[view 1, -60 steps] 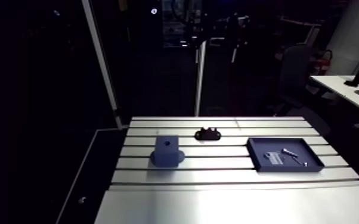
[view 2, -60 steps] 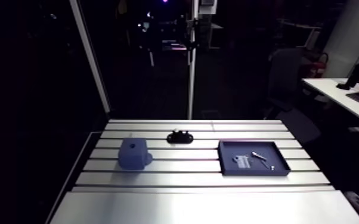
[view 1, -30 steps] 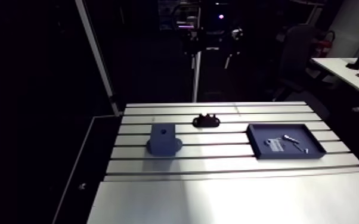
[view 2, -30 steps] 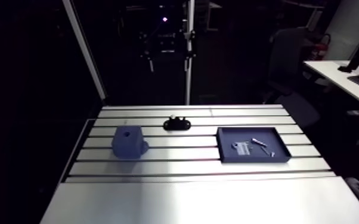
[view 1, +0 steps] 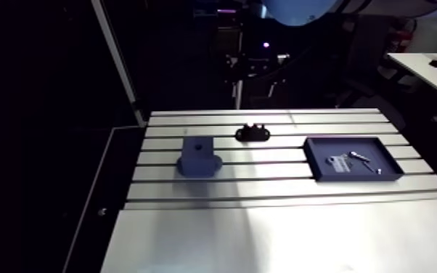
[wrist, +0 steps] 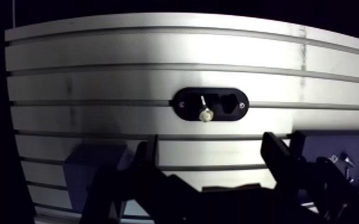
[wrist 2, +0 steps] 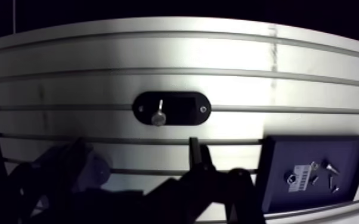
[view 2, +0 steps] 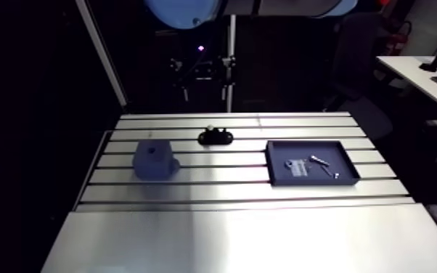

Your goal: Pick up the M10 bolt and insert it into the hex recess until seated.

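Screws (wrist: 241, 105) show at both ends of the black fixture. The bolt (wrist: 206, 114) will come away by itself when I lift it.
A black oval fixture (wrist: 223, 105) lies on the slotted table (wrist: 98, 77), ahead of my gripper in the wrist view. A silvery bolt (wrist: 205, 114) sits in its left recess, with its bright end facing the camera. In the arm view the fixture (view 1: 253, 132) is small, at the table's far middle. My gripper (wrist: 212, 164) hangs above the table, open, its dark fingers (wrist: 149, 156) wide apart with nothing between them. It is well clear of the bolt.
A blue block (view 1: 198, 156) with a hole on top stands left of the fixture. A dark tray (view 1: 316, 165) at the right holds a few small silver parts (view 1: 359, 157). A light-blue joint cap (view 1: 297, 9) shows at the arm view's top edge.
The arm view has shifted as the camera moved, and the arm's light-blue joint cap has come into it from above. The fixture, block and tray lie where they were.
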`<state>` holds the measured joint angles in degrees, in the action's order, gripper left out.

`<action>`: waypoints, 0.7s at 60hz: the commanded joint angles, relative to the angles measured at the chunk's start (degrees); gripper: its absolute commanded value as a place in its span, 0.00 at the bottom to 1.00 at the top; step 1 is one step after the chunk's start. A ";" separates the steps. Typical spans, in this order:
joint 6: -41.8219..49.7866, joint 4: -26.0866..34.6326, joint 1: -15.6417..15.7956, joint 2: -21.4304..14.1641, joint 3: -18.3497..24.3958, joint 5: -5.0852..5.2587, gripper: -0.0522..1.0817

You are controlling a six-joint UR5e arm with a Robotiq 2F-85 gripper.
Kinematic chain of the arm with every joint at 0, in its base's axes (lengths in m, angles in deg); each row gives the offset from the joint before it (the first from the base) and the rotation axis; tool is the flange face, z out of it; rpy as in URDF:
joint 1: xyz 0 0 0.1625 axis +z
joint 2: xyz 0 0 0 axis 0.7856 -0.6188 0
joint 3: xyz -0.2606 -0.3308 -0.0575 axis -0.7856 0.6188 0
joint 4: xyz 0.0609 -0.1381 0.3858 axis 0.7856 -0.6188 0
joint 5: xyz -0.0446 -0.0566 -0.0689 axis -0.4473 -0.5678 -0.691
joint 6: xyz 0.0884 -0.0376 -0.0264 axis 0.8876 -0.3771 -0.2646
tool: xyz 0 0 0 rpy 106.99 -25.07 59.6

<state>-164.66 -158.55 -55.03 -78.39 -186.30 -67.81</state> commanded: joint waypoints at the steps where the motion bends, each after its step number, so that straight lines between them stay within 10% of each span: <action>1: 0.01 -1.27 0.00 0.86 -1.22 -0.13 0.24; 42: -0.16 -5.08 -0.08 3.94 -3.43 -0.49 0.41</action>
<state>-164.81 -163.02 -55.05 -75.11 -189.20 -68.32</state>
